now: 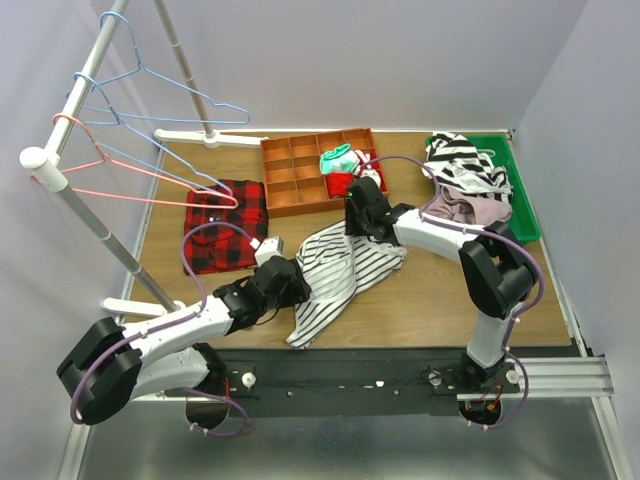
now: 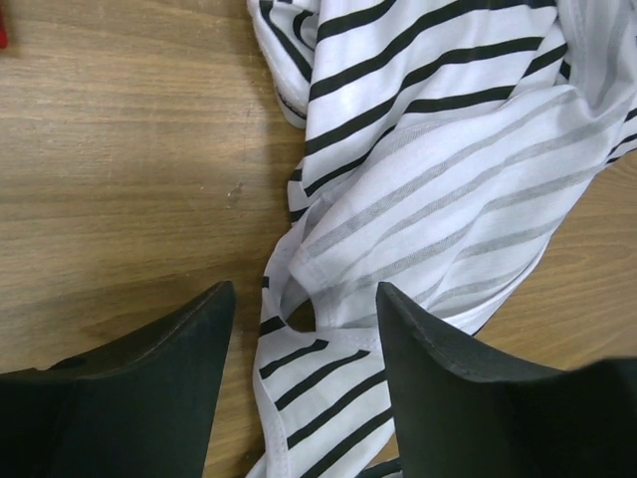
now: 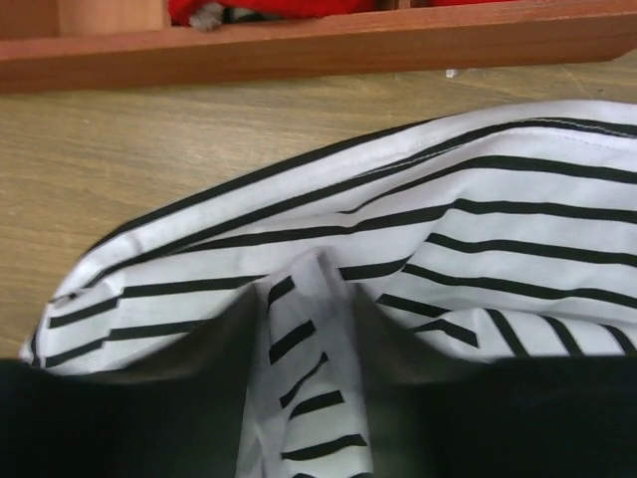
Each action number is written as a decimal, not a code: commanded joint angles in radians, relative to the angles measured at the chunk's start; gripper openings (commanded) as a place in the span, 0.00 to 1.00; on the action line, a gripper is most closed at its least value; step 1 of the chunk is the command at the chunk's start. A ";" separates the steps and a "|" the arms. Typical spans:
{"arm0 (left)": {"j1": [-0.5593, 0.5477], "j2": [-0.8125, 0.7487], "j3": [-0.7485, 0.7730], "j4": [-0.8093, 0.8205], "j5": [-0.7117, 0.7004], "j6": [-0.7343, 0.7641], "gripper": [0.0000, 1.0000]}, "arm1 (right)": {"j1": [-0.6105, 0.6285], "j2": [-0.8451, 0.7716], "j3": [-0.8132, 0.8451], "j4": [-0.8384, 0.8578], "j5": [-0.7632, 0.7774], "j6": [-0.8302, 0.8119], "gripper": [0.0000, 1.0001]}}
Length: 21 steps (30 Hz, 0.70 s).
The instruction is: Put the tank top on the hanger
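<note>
The tank top (image 1: 335, 275) is crumpled and lies at a slant, so my left gripper should take hold of its strap (image 2: 328, 373) and straighten the tank top together with my right gripper before getting a hanger.
The tank top (image 1: 340, 268), white with thin black stripes, lies crumpled on the wooden table mid-scene. My left gripper (image 1: 290, 285) is open at its near left edge. In the left wrist view its fingers straddle a strap of the tank top (image 2: 328, 368), with the gripper (image 2: 304, 299) low over the table. My right gripper (image 1: 362, 225) is at the top's far edge. In the right wrist view it (image 3: 309, 324) is closing on a raised fold of the tank top (image 3: 498, 199). Two light-blue wire hangers (image 1: 200, 95) hang on the rack at the far left.
A pink-red hanger (image 1: 120, 190) hangs on the white rack (image 1: 85, 215). A red-black plaid shirt (image 1: 225, 225) lies left of the tank top. A wooden divided tray (image 1: 300, 175) stands behind. A green bin (image 1: 520, 215) at right holds a broad-striped garment (image 1: 465, 165).
</note>
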 commanded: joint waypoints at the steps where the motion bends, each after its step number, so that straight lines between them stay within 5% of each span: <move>1: -0.004 0.044 -0.014 0.133 -0.020 0.008 0.62 | -0.011 -0.010 0.023 -0.016 0.054 -0.002 0.28; 5: -0.005 0.080 -0.005 0.148 0.009 0.023 0.35 | -0.012 -0.084 0.019 -0.053 0.080 0.010 0.01; 10: -0.010 0.013 0.025 0.125 -0.009 0.043 0.01 | -0.012 -0.216 0.008 -0.121 0.133 0.027 0.01; 21: -0.025 -0.254 0.304 -0.091 -0.026 0.210 0.00 | -0.012 -0.612 0.182 -0.247 0.193 -0.015 0.01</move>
